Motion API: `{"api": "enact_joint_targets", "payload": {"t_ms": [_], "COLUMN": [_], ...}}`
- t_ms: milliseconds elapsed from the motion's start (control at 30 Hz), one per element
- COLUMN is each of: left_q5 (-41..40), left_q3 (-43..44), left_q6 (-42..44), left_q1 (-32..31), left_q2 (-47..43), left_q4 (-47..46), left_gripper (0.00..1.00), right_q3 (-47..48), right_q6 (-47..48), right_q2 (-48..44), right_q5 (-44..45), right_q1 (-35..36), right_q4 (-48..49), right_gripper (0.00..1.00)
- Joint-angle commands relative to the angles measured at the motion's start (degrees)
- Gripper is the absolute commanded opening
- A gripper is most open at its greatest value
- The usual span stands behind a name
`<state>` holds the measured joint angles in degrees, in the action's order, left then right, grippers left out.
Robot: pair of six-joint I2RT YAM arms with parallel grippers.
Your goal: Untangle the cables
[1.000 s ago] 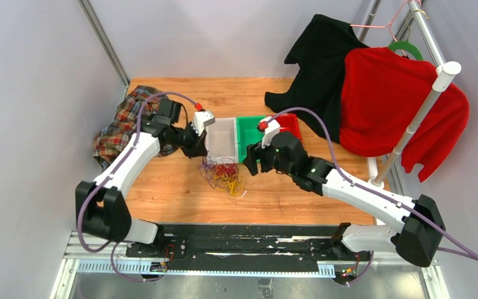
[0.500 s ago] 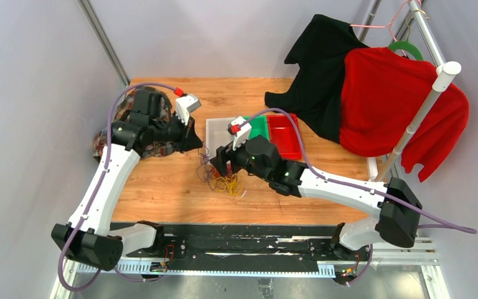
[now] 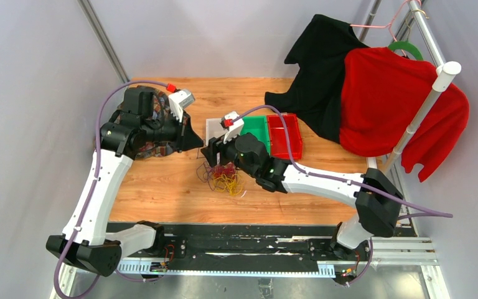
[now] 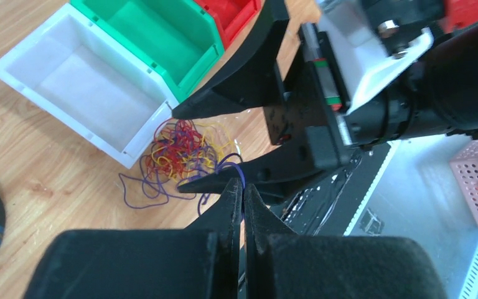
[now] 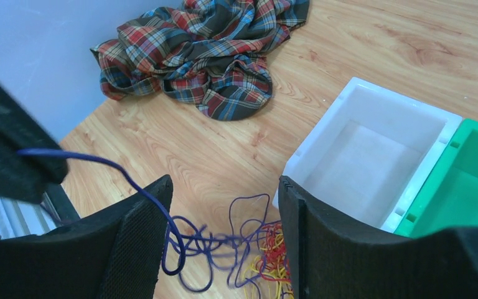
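The purple cable (image 5: 169, 227) is hanging across my right gripper's open fingers. My right gripper should close on it, pull and let go first, and then my left gripper should take the cable to the red bin (image 3: 280, 144).
The cables (image 3: 224, 177) lie in a tangle of red, yellow and purple strands on the wooden table, in front of the white bin. My left gripper (image 3: 194, 142) is shut on a purple cable (image 4: 239, 169) and holds it lifted to the left of the pile (image 4: 177, 152). The purple strand (image 5: 99, 161) hangs slack from it down into the tangle (image 5: 274, 249). My right gripper (image 3: 215, 156) is open well above the pile. In the right wrist view its gripper (image 5: 224, 184) has the tangle below and between the fingers, and the purple strand crosses the left finger (image 5: 137, 243).
A white bin (image 3: 212, 126), a green bin (image 3: 258, 128) and a red bin (image 3: 284, 134) stand in a row behind the pile. A plaid cloth (image 5: 211, 50) lies at the table's left. Black and red garments (image 3: 386, 99) hang on a rack at right.
My left gripper has pulled back to the left and up with the purple cable. My right arm has swung left from the green bin to over the pile.
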<state>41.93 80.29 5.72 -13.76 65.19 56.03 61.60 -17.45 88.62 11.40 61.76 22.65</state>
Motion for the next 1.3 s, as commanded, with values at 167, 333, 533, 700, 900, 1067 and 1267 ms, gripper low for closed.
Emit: {"api": "enact_joint_targets", "payload": {"t_ms": [167, 333, 533, 700, 900, 1067, 1267], "left_q5": [5.5, 4.6, 1.8, -1.9, -3.0, -1.1, -2.3], "left_q3": [8.8, 20.2, 37.0, 47.6, 52.1, 47.7, 40.7], "left_q6": [-4.2, -4.1, -5.6, -6.0, -7.2, -7.4, -4.7], "left_q1": [-0.6, -0.6, -0.6, -0.5, -0.6, -1.3, -7.1], "left_q2": [1.7, 5.2, 9.6, 12.8, 15.0, 15.1, 15.1], "left_q4": [0.9, 3.9, 4.4, 4.5, 4.5, 4.5, 4.6], "left_gripper": [0.01, 0.01, 0.00, 0.00, 0.00, 0.01, 0.01], "right_q3": [1.6, -3.0, -9.7, -15.2, -21.1, -19.9, -13.3], "right_q6": [-2.4, -4.9, -7.4, -9.9, -10.3, -6.5, 1.0], "right_q2": [4.0, 5.2, 4.8, 2.4, -5.2, -14.5, -23.1], "right_q5": [2.8, 3.0, 3.9, 4.4, 5.2, 6.8, 8.6], "right_q1": [0.6, 0.6, 0.6, 0.6, 0.6, 0.6, 0.5], "right_q4": [3.1, 4.2, 4.9, 5.6, 5.0, 1.2, -6.6], "right_gripper": [0.55, 0.55, 0.55, 0.54, 0.57, 0.67, 0.73]}}
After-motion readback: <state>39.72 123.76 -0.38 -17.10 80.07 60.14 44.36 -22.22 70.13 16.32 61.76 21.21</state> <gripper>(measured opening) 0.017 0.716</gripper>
